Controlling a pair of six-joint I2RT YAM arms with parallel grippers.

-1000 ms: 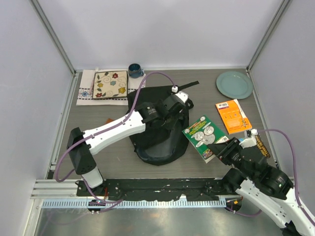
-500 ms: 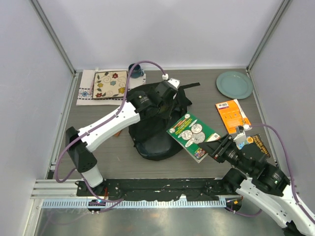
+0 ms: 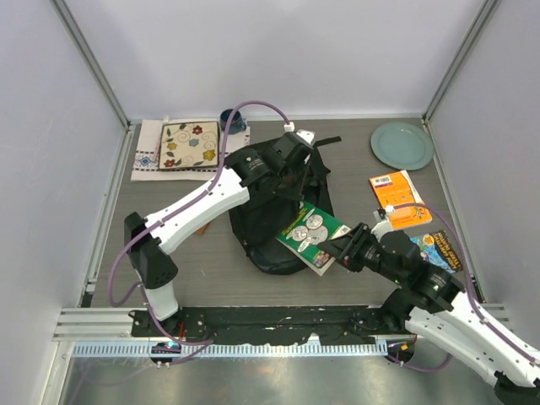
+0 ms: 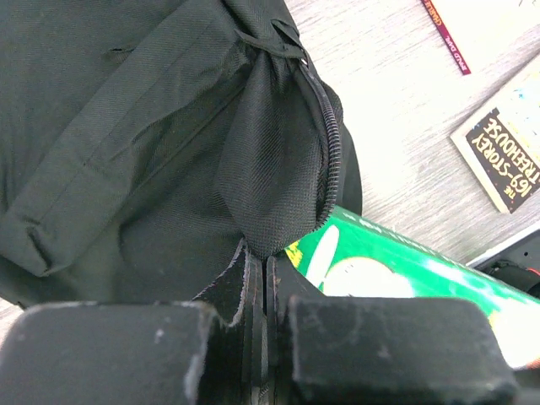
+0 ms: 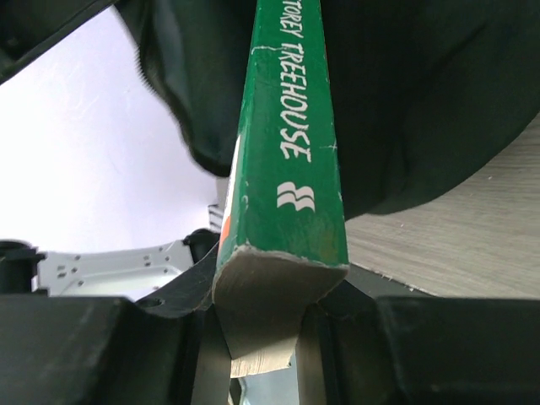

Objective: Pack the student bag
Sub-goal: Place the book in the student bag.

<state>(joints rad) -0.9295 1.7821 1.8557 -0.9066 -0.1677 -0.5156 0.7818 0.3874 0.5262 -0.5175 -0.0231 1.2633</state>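
My right gripper goes on pushing the green book into the bag (image 3: 274, 213) until the book's corner is inside, because the green book's far end (image 3: 306, 209) is under the raised zip edge.
The black student bag (image 3: 257, 232) lies in the middle of the table. My left gripper (image 3: 297, 175) is shut on a fold of its fabric by the zip edge (image 4: 327, 148) and holds the opening up; the jaws (image 4: 266, 263) pinch black cloth. My right gripper (image 3: 342, 253) is shut on the corner of a green book (image 3: 310, 231) and holds it tilted, its far end over the bag's opening. In the right wrist view the book's green spine (image 5: 295, 126) points up into the dark bag (image 5: 413, 93). The book also shows green in the left wrist view (image 4: 396, 266).
An orange book (image 3: 396, 198) and a dark book (image 3: 445, 250) lie on the table at the right. A pale green plate (image 3: 402, 144) sits at the back right. A flowered tile on a cloth (image 3: 188, 145) and a blue mug (image 3: 229, 119) are at the back left.
My right gripper has carried the green book left, from the table beside the bag to the bag's opening. My left gripper has shifted a little while holding the bag's fabric.
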